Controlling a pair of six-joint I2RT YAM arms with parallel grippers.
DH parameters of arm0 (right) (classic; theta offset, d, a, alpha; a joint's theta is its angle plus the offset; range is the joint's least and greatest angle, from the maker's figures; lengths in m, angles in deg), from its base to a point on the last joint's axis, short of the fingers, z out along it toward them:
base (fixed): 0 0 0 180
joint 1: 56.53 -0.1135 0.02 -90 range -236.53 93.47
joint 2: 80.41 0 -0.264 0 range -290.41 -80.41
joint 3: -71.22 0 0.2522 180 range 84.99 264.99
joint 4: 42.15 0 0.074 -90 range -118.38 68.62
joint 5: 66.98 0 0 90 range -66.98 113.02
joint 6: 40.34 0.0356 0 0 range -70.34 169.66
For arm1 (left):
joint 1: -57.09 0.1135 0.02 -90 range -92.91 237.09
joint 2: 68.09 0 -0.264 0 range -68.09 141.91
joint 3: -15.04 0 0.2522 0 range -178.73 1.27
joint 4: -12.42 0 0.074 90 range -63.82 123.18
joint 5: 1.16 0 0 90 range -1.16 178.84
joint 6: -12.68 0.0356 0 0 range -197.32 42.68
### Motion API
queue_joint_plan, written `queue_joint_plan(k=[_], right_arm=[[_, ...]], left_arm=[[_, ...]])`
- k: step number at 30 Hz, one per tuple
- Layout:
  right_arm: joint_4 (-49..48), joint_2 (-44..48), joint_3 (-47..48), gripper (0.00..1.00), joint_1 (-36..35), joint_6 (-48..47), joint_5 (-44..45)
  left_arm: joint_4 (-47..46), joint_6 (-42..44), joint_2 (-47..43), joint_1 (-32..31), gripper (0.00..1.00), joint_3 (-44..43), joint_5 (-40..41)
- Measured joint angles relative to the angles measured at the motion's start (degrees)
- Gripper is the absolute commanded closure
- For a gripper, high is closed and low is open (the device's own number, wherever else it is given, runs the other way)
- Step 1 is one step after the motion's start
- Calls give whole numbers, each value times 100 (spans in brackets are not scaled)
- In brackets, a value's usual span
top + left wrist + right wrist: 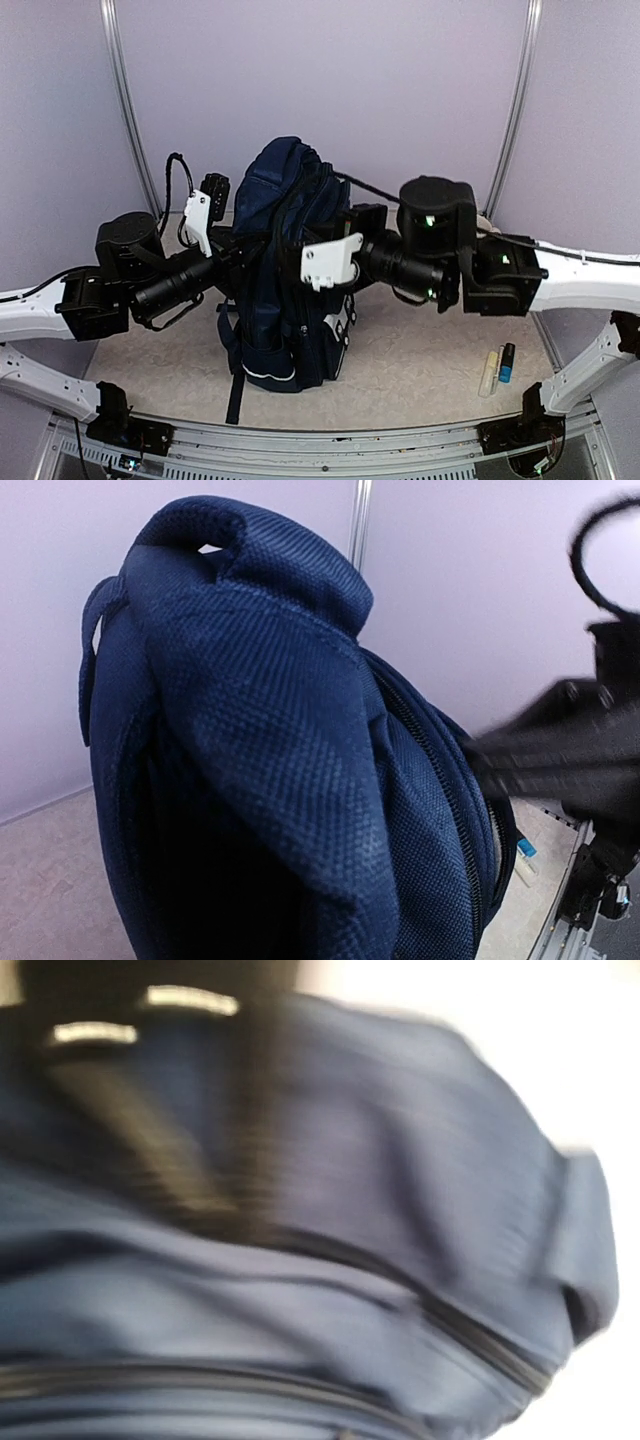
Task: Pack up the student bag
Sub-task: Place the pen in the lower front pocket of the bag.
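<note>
The student bag [272, 325] is standing edge-on, so the robot's right gripper should move outward and its left gripper should turn the bag's front panel [338, 325] toward the table's near edge.
The student bag [285, 260], a navy blue backpack, stands upright mid-table. My left gripper [238, 256] presses against its left side and my right gripper [322, 248] against its upper right side. The fingers of the right one show at the bag's zipped side. In the left wrist view the bag [260, 730] fills the frame, with its top loop, folds and a zip running down the right; no fingers of the left gripper show. The right wrist view is blurred and shows bag fabric [350, 1260] with dark zip lines, and my dark gripper at the upper left.
A pale stick-shaped item [489, 373] and a blue-and-black marker [507, 362] lie on the table at the near right. The right arm [560, 760] shows blurred beside the bag. Purple walls close in the back and sides.
</note>
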Motion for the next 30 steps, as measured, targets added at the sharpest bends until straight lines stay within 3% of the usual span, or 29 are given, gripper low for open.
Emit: queue_joint_plan(k=[3, 10, 15, 22, 23, 25, 27, 28, 30], right_arm=[[811, -308, 911, 100, 765, 1311, -817], [1810, -391, 1580, 100, 2111, 3641, -2509], [1856, -507, 1611, 100, 2837, 4658, -3145], [1799, -514, 1495, 100, 3075, 5353, -3462], [1803, -514, 1495, 100, 3101, 5405, -3515], [1825, -514, 1495, 100, 3123, 5460, -3657], [1849, -514, 1491, 100, 3134, 5477, -3956], [1832, -514, 1480, 100, 3143, 5475, -4092], [1759, -514, 1421, 100, 3185, 5504, -4321]], left_arm=[[136, 197, -28, 120, 100, -57, -173], [404, 640, -164, 223, 100, -59, -713], [658, 658, -334, 407, 100, -59, -1067], [1272, 470, -857, 446, 100, -7, -1165], [1342, 444, -962, 446, 95, 22, -1158], [1521, 391, -1161, 476, 54, 50, -1152], [1628, 343, -1281, 527, 25, 52, -1165], [1604, 321, -1322, 551, 4, 52, -1189], [1578, 293, -1305, 568, 1, 42, -1287]])
